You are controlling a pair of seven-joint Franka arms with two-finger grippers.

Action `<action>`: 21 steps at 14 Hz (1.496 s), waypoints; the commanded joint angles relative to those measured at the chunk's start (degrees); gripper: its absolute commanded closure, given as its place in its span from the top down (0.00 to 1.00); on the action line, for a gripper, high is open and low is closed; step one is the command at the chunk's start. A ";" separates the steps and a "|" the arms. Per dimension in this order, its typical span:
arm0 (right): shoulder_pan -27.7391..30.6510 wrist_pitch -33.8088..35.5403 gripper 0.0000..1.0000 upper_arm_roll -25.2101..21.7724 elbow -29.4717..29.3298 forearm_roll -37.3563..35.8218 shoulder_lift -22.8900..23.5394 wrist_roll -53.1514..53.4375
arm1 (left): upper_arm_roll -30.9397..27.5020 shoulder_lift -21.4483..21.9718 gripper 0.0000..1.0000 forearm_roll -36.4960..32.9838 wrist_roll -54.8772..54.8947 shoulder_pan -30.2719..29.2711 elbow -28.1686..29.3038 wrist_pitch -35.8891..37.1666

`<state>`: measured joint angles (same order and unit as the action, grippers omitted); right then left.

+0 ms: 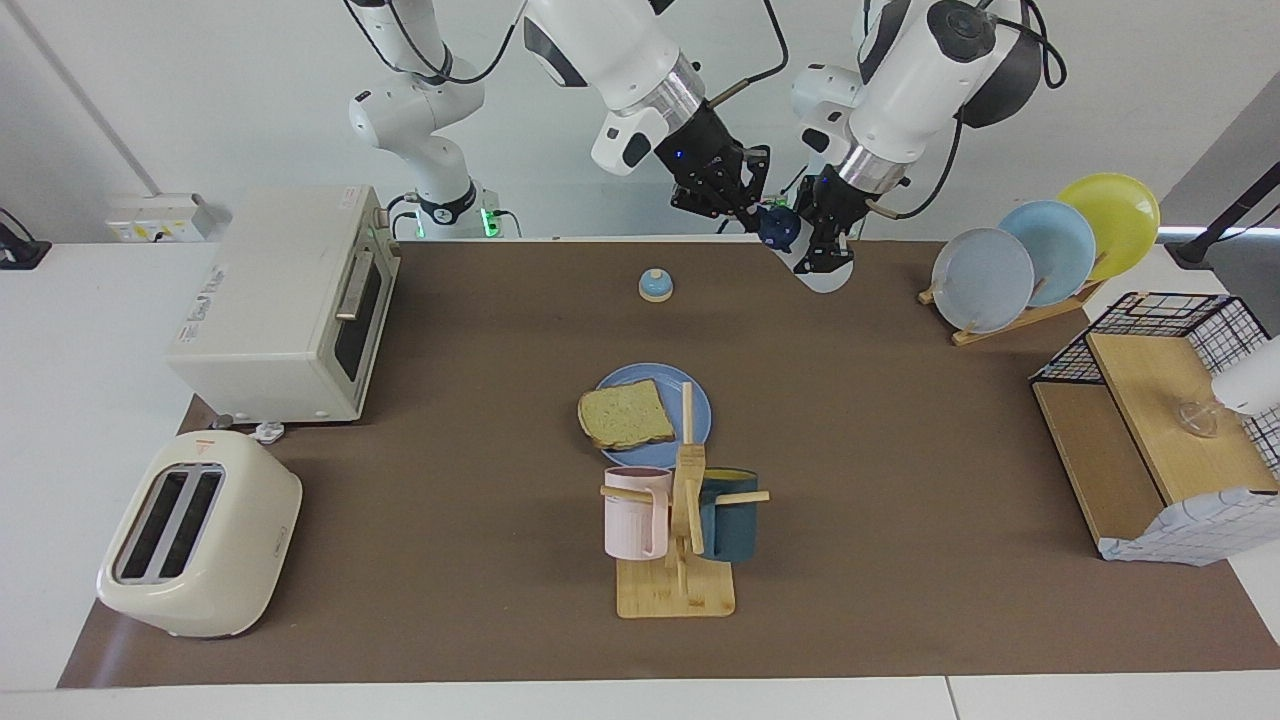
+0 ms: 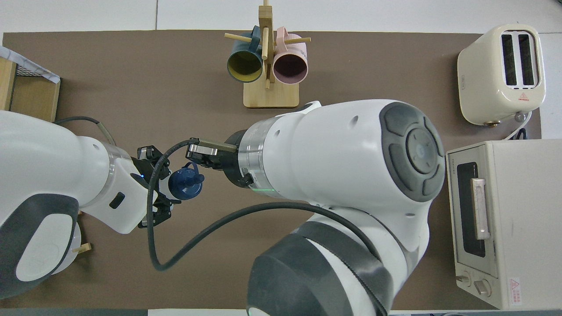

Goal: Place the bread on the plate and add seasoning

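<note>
My right gripper hangs shut and empty beside the seasoning bottle's navy cap, so it should open, move in and take the cap while my left gripper steadies the bottle.
The bread lies flat on the blue plate in the middle of the table; the right arm hides both in the overhead view. Above the table, well in from the edge nearest the robots, my left gripper is shut on the seasoning bottle. Only the bottle's navy cap shows clearly. My right gripper hangs shut just beside the cap, with a small gap between them and nothing seen in its fingers.
A small blue-topped bell sits between the plate and the robots. A mug rack stands just past the plate. Toaster oven and toaster fill the right arm's end; a plate rack and shelf fill the left arm's end.
</note>
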<state>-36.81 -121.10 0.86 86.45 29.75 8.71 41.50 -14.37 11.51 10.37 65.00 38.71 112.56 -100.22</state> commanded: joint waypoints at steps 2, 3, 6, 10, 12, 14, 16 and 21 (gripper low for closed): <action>-0.54 -2.47 0.64 0.46 1.00 0.31 -0.45 1.83 | -0.31 1.50 0.00 0.70 -0.66 0.14 1.08 0.02; -0.63 -2.38 0.73 0.46 1.08 0.22 -0.53 1.83 | -0.31 1.50 0.00 0.70 -0.66 0.14 1.08 0.02; -1.51 -2.03 0.81 0.37 1.35 -0.30 -0.71 1.66 | -0.31 1.50 0.00 0.70 -0.75 0.14 1.08 -0.15; -1.86 -0.72 0.61 0.72 1.87 -1.80 -0.97 1.74 | -0.31 1.50 0.00 0.70 -0.75 0.14 1.08 -0.15; -2.57 -0.54 0.51 0.72 1.88 -1.89 -1.06 1.74 | -0.31 1.50 0.00 0.70 -0.75 0.14 1.08 -0.15; -2.57 -0.62 0.44 0.72 1.79 -1.89 -1.06 1.74 | -0.31 1.41 0.00 0.70 -1.53 0.14 1.08 -0.24; -2.57 -0.62 0.35 0.72 1.79 -1.89 -1.06 1.65 | -0.31 1.50 0.00 0.70 -1.54 0.14 1.08 -0.24; -2.30 -1.06 0.35 0.72 1.70 -1.89 -0.89 1.39 | -0.31 1.41 0.00 0.70 -1.54 0.14 1.08 -0.24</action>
<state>-39.39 -121.68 1.38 87.13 29.05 8.70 42.18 -14.46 11.53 10.37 64.12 38.67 112.56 -100.24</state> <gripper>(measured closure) 0.643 0.599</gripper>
